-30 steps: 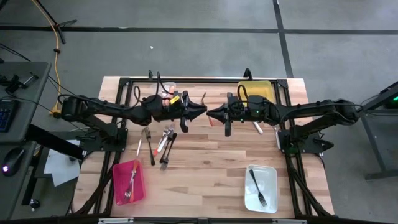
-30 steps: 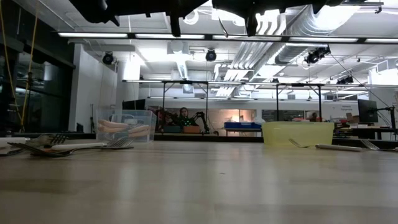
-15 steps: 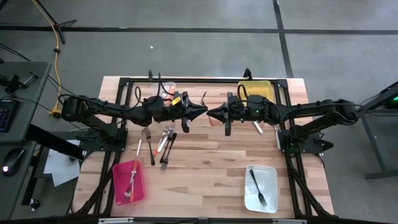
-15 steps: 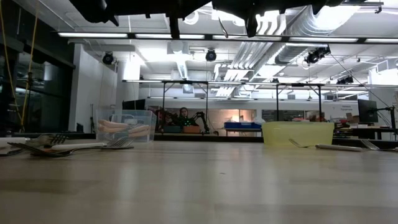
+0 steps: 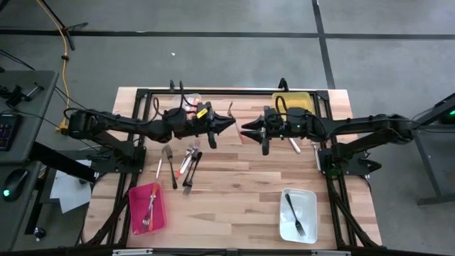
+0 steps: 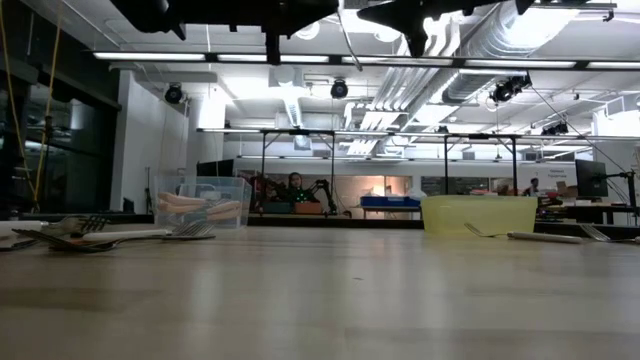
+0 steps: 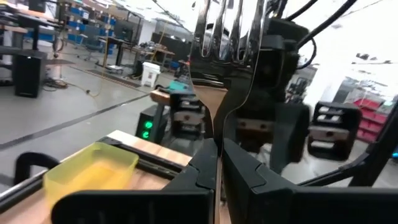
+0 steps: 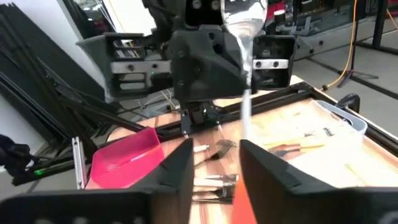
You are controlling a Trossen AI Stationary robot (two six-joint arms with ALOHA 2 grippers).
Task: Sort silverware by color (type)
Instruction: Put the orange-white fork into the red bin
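Observation:
My right gripper's fingers sit astride the fork's orange handle (image 8: 242, 202), so I should back that gripper away before my left gripper takes the fork to the pink bin (image 5: 147, 209).
High over the table's middle, my left gripper (image 5: 232, 122) (image 7: 219, 146) is shut on a metal fork (image 7: 227, 37) (image 8: 244, 68), which stands upright with its tines up. My right gripper (image 5: 244, 129) (image 8: 214, 146) faces it tip to tip from the right and is open. The fork's shaft shows between its spread fingers, close to one of them. More silverware lies in a loose pile (image 5: 186, 162) on the table's left half. What hangs below my left fingers is the fork's shaft. My left gripper pinches the fork's narrow neck (image 7: 219, 127), just below the tines, between its two fingers. The fingers come level from the table's left and lie across the fork. The fork stands upright, tines up, lifted clear of the table.
A pink bin (image 5: 147, 208) with a fork stands near left, and a white bin (image 5: 298, 215) with a dark fork near right. A yellow bin (image 5: 291, 103) and a clear bin (image 5: 190, 103) stand at the far edge. A small orange piece (image 5: 242, 138) shows below the grippers.
My right gripper has opened and drawn back a little toward the table's right edge, off the fork. The fork stays upright in my left gripper, which has kept its place.

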